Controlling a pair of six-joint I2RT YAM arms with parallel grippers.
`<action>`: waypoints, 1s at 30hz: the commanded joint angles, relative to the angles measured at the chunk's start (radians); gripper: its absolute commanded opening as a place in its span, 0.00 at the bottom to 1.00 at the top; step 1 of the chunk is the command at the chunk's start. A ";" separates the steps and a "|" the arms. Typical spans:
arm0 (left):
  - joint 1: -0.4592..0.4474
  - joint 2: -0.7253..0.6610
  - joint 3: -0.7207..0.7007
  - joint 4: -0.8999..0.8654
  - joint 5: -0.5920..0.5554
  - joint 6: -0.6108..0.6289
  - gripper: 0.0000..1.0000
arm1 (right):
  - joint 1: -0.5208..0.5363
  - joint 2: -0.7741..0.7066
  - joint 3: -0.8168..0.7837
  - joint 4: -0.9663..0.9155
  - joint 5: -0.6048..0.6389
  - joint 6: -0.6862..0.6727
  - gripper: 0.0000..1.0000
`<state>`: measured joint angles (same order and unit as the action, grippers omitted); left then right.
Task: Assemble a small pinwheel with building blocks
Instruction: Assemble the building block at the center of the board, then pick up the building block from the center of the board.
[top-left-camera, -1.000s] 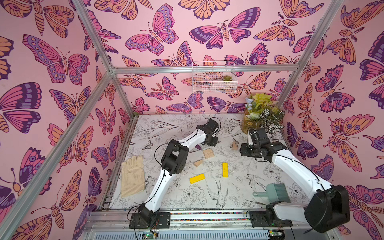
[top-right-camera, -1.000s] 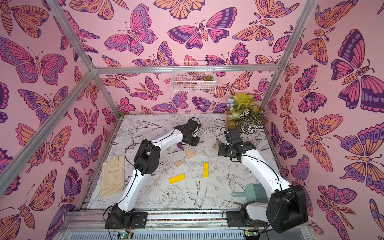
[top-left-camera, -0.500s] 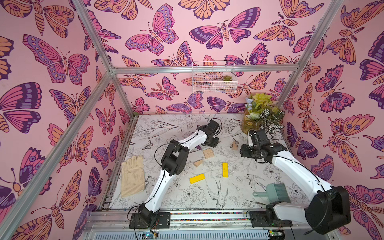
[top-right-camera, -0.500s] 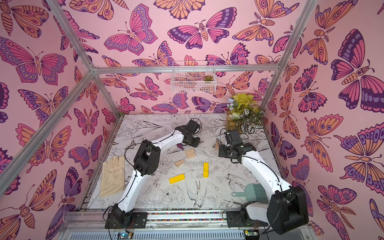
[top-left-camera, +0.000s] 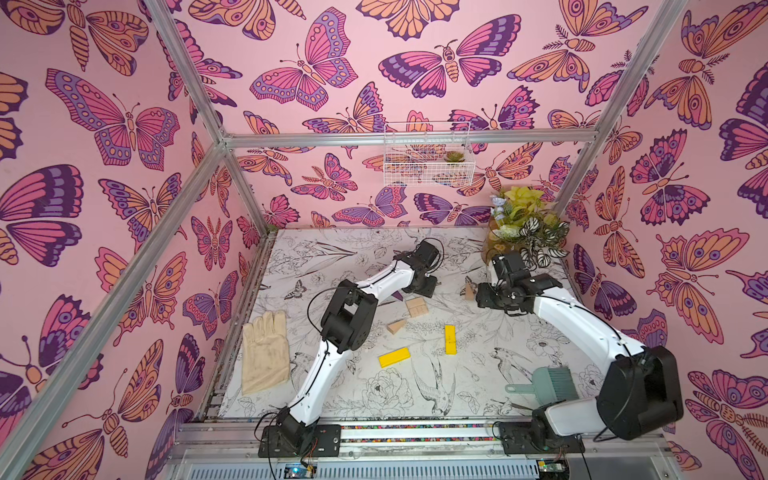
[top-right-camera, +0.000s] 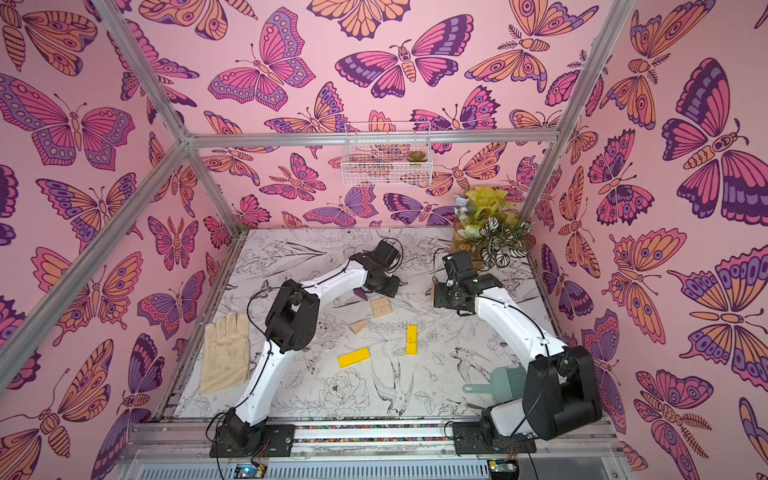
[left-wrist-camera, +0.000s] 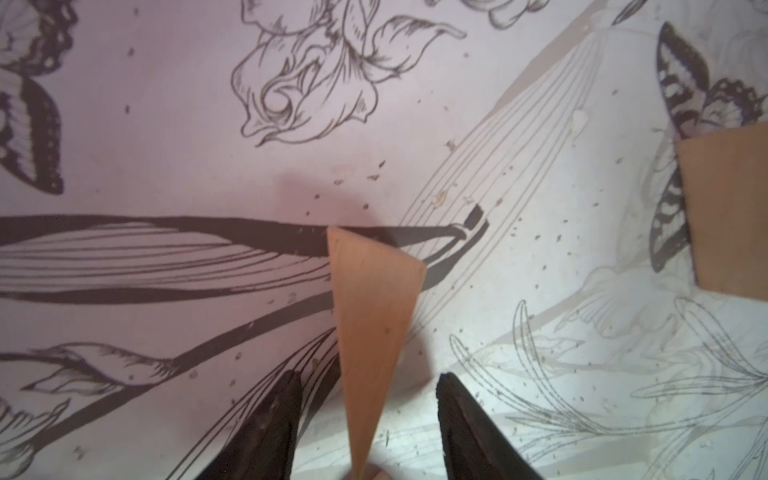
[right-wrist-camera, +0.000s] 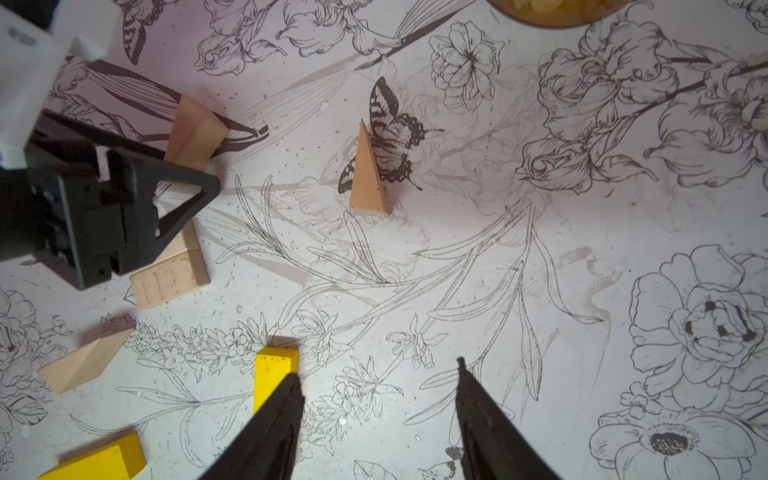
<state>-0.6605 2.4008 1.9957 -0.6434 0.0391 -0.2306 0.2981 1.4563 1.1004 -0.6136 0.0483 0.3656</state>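
Observation:
The robot's left gripper is crowding the two tan blocks (top-left-camera: 416, 306), so it should move back before the right gripper picks up the upright tan wedge (top-left-camera: 469, 288) and lays it next to them.
The building blocks lie scattered on the floral mat, and no pinwheel shape shows. My left gripper (left-wrist-camera: 365, 376) (top-left-camera: 424, 286) is open astride a tan wedge (left-wrist-camera: 370, 299) that stands free between its fingers. Beside it are two tan rectangular blocks (top-left-camera: 416, 307) and a purple wedge (top-left-camera: 398, 296). Another tan wedge (top-left-camera: 397, 326) and two yellow bars (top-left-camera: 394, 357) (top-left-camera: 450, 339) lie nearer the front. My right gripper (right-wrist-camera: 376, 370) is open and empty above the mat, short of an upright tan wedge (right-wrist-camera: 368, 178) (top-left-camera: 469, 289).
A beige glove (top-left-camera: 266, 353) lies at the left edge and a teal brush (top-left-camera: 548, 384) at the front right by the right arm's base. A potted plant (top-left-camera: 523, 224) fills the back right corner. A wire basket (top-left-camera: 428, 153) hangs on the back wall.
The left gripper's jaws have parted and let go of the tan wedge. The left arm has stayed almost where it was, while the right arm's elbow has shifted left and back.

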 joint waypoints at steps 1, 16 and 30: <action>0.008 -0.096 -0.039 -0.048 -0.035 -0.020 0.59 | -0.014 0.084 0.070 -0.019 0.023 -0.038 0.62; 0.058 -0.595 -0.487 0.152 -0.061 -0.126 0.71 | -0.014 0.515 0.397 -0.098 0.063 -0.130 0.62; 0.065 -0.953 -0.901 0.273 -0.057 -0.199 0.81 | 0.006 0.651 0.506 -0.153 0.032 -0.213 0.43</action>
<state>-0.6018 1.4883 1.1477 -0.4038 -0.0082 -0.4057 0.2916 2.0903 1.5826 -0.7219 0.0895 0.1864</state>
